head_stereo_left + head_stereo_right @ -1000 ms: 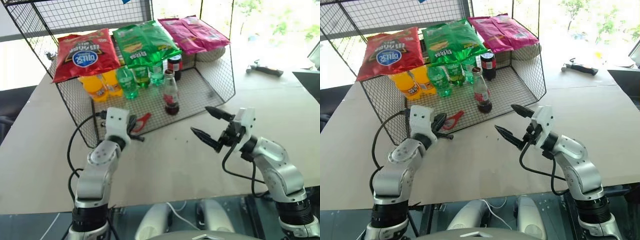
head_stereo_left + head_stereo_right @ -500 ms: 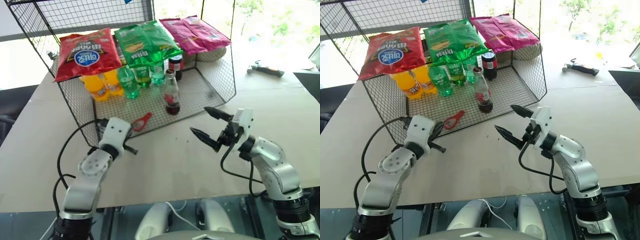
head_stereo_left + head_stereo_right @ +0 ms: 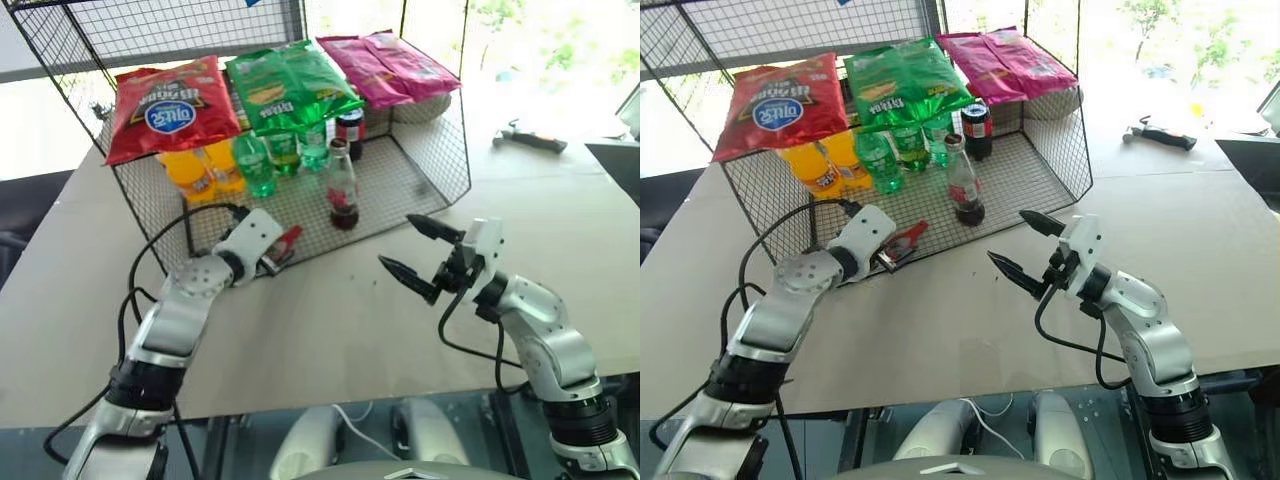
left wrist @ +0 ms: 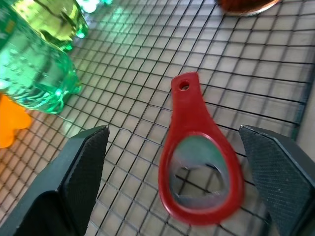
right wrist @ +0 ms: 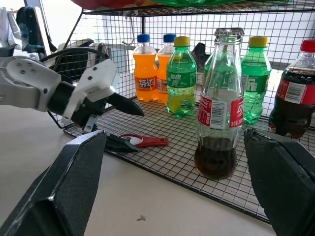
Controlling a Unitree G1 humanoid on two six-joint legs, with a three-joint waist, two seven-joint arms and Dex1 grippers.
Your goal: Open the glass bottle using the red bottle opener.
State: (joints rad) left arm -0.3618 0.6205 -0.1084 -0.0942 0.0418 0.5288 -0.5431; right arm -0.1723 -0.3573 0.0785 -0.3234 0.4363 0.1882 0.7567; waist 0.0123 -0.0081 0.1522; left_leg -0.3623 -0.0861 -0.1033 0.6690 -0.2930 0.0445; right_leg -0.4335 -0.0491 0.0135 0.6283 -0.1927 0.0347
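The red bottle opener (image 3: 286,243) is lying flat on the basket's wire bottom, so my left gripper should first pull the opener over the front edge (image 5: 147,169) and then lift it.
The red bottle opener (image 4: 197,162) lies flat on the wire floor of the basket (image 3: 400,185), near its front edge. My left gripper (image 4: 173,132) is open, with one finger on each side of the opener's ring head and apart from it. The glass bottle (image 3: 342,190) stands upright on the basket floor behind the opener, with dark liquid in its lower part and its cap on. My right gripper (image 3: 411,251) hovers open over the table in front of the basket and right of the bottle, with nothing in it. The right wrist view faces the bottle (image 5: 219,108) and the opener (image 5: 143,141).
Orange bottles (image 3: 200,170), green bottles (image 3: 258,165) and a dark bottle with a red label (image 3: 350,128) stand at the basket's back. Red, green and pink snack bags (image 3: 285,85) lie on the upper shelf. A hammer-like tool (image 3: 530,138) lies on the table at the far right.
My left gripper has stayed open and moved forward to straddle the opener, rolling as it went. The right arm has not moved.
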